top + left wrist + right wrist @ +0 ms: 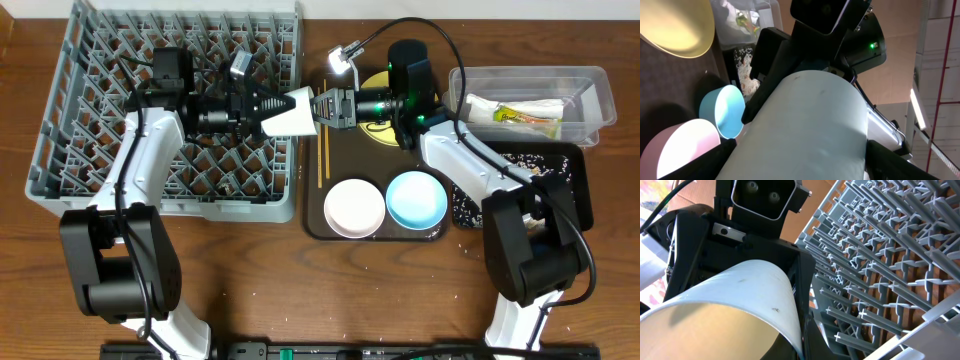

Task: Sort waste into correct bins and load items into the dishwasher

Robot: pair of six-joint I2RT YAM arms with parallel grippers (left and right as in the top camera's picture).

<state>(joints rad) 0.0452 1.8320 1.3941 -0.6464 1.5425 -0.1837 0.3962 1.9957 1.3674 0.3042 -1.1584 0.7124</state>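
Observation:
My left gripper should take over the small white cup by the cup's base and lower it into the rack (pixel 256 180), because my right gripper is pinching the cup's rim (pixel 309 109), which must face down.
The small white cup (pixel 292 110) hangs on its side in the air over the right edge of the grey dish rack (pixel 70 150). My left gripper (pixel 268 108) is closing around its base end, and the cup fills the left wrist view (pixel 810 120). My right gripper (pixel 322 105) is pinched on the cup's rim (pixel 740 285). The yellow plate (pixel 372 78), pink bowl (pixel 355 207), light blue bowl (pixel 416 198) and chopsticks (pixel 323 160) lie on the dark brown tray (pixel 315 215). The wrapper (pixel 525 115) and napkin (pixel 485 105) lie in the clear tub (pixel 590 85).
The black tray (pixel 575 190) at the right holds rice scraps (pixel 465 205). The rack's upright pegs (pixel 890 255) stand just beside and below the cup. Both forearms stretch across the rack and the brown tray.

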